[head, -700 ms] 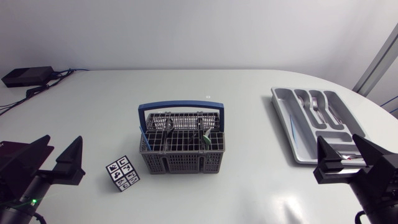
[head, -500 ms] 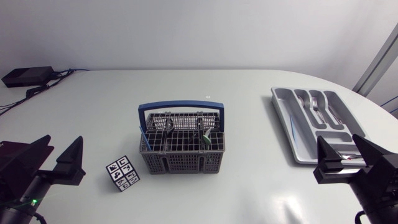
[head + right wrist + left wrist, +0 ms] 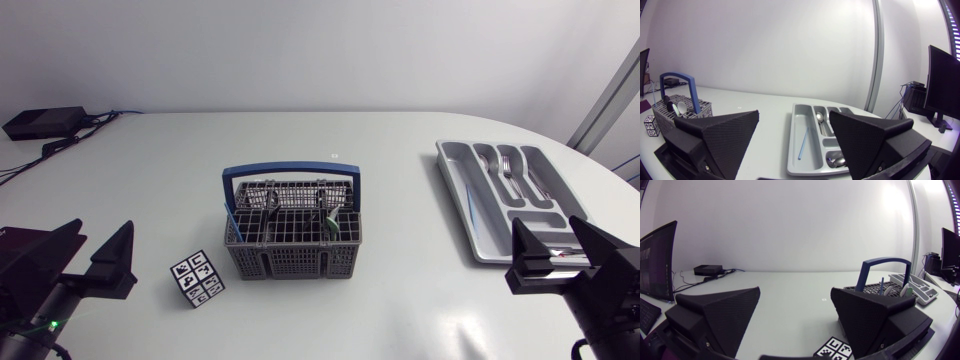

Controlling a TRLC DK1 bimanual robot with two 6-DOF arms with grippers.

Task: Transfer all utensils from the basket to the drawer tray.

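Observation:
The blue stick's lower end (image 3: 231,218) goes down into the basket (image 3: 238,237), so I expect a long, straight stick with a hidden part of its length when I carry it.
The grey wire basket (image 3: 292,245) with a blue handle stands mid-table and holds several utensils, among them a green-handled one (image 3: 330,222) and a blue one (image 3: 232,222). The grey drawer tray (image 3: 460,200) lies at the far right with forks and spoons (image 3: 508,170) in its compartments. My left gripper (image 3: 82,258) is open and empty near the front left edge, well left of the basket. My right gripper (image 3: 565,258) is open and empty over the tray's near end. The left wrist view shows the left gripper (image 3: 795,315) and the basket (image 3: 875,286) ahead to one side. The right wrist view shows the right gripper (image 3: 795,145), the tray (image 3: 791,131), a thin blue stick (image 3: 803,142) and a spoon (image 3: 819,118).
A small cube with black-and-white markers (image 3: 197,280) sits just left of the basket's front. A black box with cables (image 3: 45,122) rests at the back left corner. Bare tabletop lies between basket and tray.

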